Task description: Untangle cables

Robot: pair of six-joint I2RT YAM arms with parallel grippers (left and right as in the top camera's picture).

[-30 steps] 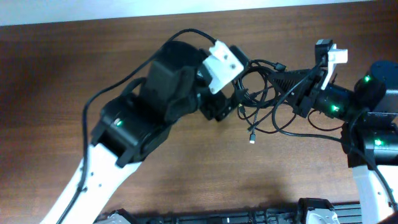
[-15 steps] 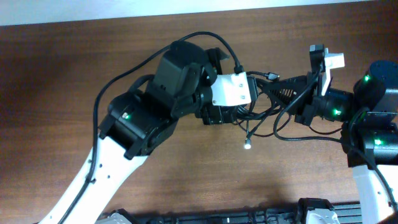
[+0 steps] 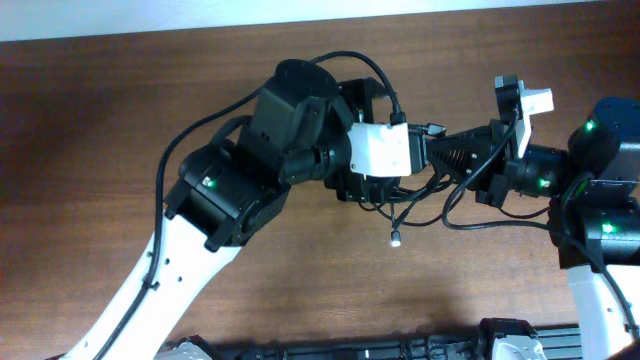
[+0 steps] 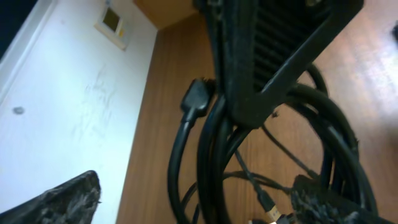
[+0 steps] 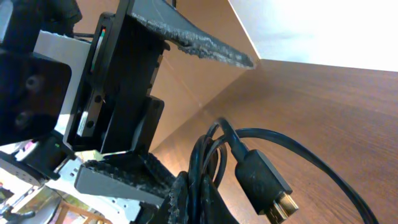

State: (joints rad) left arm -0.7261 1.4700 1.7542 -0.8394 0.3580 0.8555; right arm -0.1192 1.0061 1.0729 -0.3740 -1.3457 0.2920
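Note:
My right gripper is pinching several strands of cable bunched together point(image 5: 199, 167). My left gripper needs to hold the cable loops point(image 4: 214, 167) while my right gripper opens up and picks at them.
The cables point(image 3: 425, 195) are thin black cords in a tangled bundle at mid-table, between both grippers. One small plug end point(image 3: 396, 238) lies loose toward the front. My left gripper point(image 3: 392, 186) is open. In the left wrist view its fingers point(image 4: 193, 196) are spread wide with several cable loops point(image 4: 211, 149) running between them. My right gripper point(image 3: 432, 158) is shut on the cables. In the right wrist view its fingers point(image 5: 208, 202) pinch several strands, and a larger black plug with a gold tip point(image 5: 264, 180) hangs beside them.
The brown wooden table point(image 3: 100, 120) ends at a white wall along the far edge. The two grippers are almost touching over the bundle. The left arm's own thick black wire point(image 3: 205, 125) arcs over its body. Dark equipment point(image 3: 400, 350) lines the front edge.
My left gripper has swung right and closed in on the right gripper, over the bundle. The bundle has drawn tighter between them, and the loose plug end has slid slightly toward the front-left.

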